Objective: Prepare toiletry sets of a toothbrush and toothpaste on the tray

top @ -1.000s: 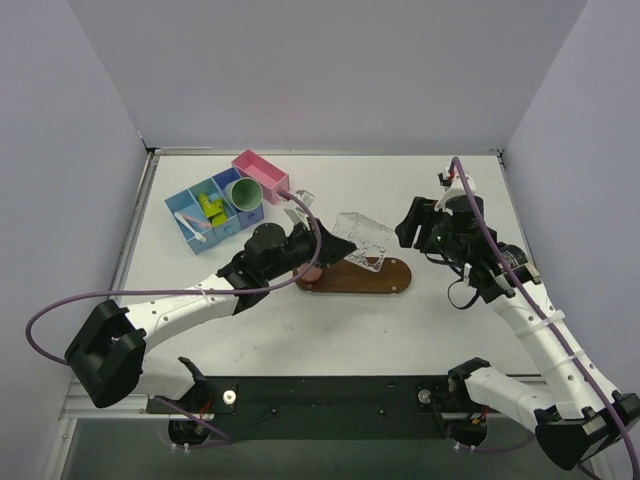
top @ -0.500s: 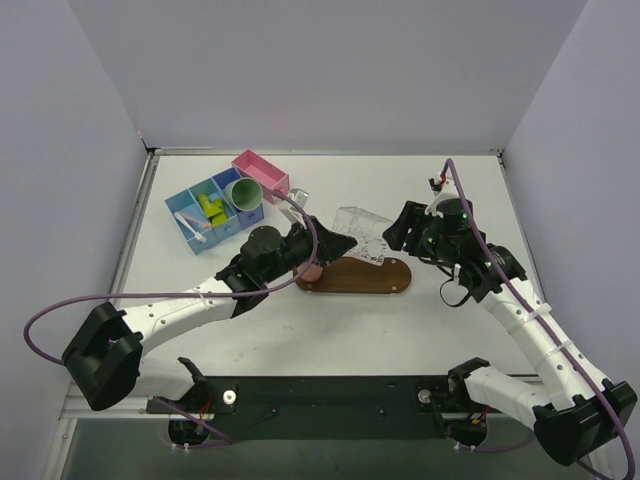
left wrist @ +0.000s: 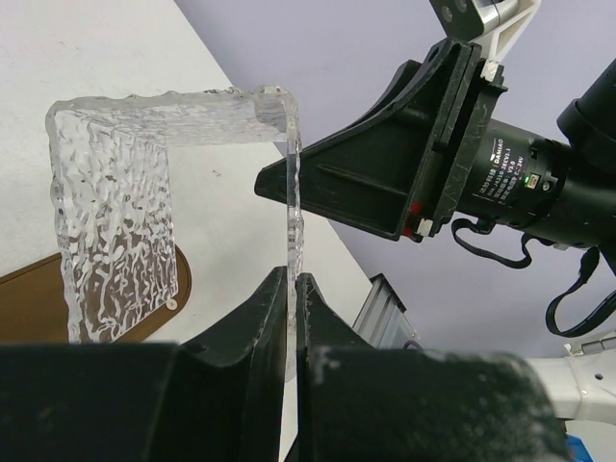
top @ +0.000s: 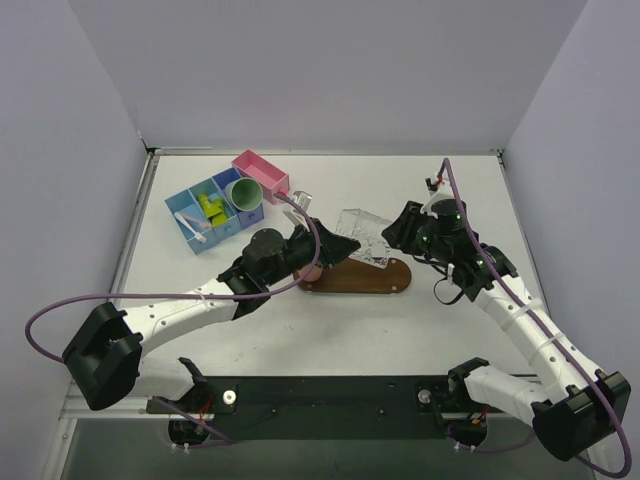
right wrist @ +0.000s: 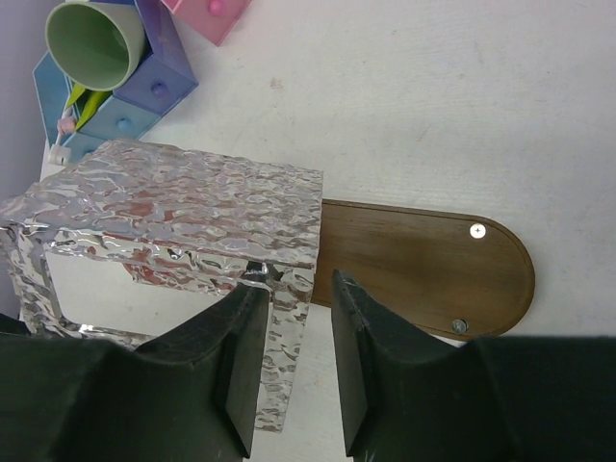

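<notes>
Next, my right gripper takes the box [top: 369, 236] and puts it on the tray, because my left arm reaches across over the salmon-pink cup to hold the clear box.
The dark wooden tray [top: 375, 277] lies mid-table and also shows in the right wrist view [right wrist: 423, 255]. My left gripper [top: 335, 246] is shut on one wall of a clear rippled plastic box [top: 364, 236] and holds it tilted above the tray; the grip shows in the left wrist view [left wrist: 292, 289]. My right gripper [top: 397, 229] is open at the box's right side, and a box wall [right wrist: 289, 318] stands between its fingers. The yellow-green toothpaste tubes [top: 210, 208] and a pale toothbrush [top: 190, 221] lie in the blue bin [top: 196, 236].
A green cup [top: 243, 192] stands in the blue bin, with a pink bin [top: 262, 171] behind it. A salmon-pink cup [top: 311, 270] sits at the tray's left end, under my left arm. My right gripper's body fills the right of the left wrist view [left wrist: 404, 164].
My right gripper has moved left and closed in on the clear box. My left gripper has kept its hold and shifted the box slightly.
</notes>
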Robot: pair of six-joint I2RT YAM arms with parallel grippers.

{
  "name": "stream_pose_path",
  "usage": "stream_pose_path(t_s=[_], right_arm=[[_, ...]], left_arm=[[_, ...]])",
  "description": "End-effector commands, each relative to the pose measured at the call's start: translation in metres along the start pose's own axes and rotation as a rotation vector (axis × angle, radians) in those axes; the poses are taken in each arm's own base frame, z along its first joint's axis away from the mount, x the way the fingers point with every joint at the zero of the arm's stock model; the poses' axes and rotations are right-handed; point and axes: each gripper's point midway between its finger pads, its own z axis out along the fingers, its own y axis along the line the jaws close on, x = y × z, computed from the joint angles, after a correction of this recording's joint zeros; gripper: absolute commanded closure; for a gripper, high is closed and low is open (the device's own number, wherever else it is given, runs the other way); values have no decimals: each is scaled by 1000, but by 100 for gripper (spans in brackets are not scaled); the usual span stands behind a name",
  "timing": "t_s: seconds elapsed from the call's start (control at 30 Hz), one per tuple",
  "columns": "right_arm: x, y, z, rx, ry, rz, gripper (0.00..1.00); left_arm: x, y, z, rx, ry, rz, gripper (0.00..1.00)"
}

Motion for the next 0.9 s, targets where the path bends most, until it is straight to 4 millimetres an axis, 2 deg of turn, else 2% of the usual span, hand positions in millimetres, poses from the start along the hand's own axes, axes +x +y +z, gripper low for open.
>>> stream_pose_path(t_s=[0.0,0.13,0.2,0.4,0.57,0.67,0.87], right_arm=[[-9,10,4,-27,-43,5,75],[-9,10,6,-18,-45,5,89],[-10,10,6,-17,-46,8,100],[-18,9,2,-3,-80,19,100],[-27,8,-6,-4,-113,26,100],[-26,6,-8,-1,-114,28,100],[-24,-3,-10,23,-110,27,100]], left_arm=[[-26,-37,0,113,-88,25,100],[-20,-41,4,130,-61,31,100],[-18,-43,5,138,-49,32,100],[-15,-43,7,131,-25,37,100],[-16,-41,10,113,-7,81,68],[-19,-42,11,107,-2,106,54],[-27,-36,9,78,0,142,43]])
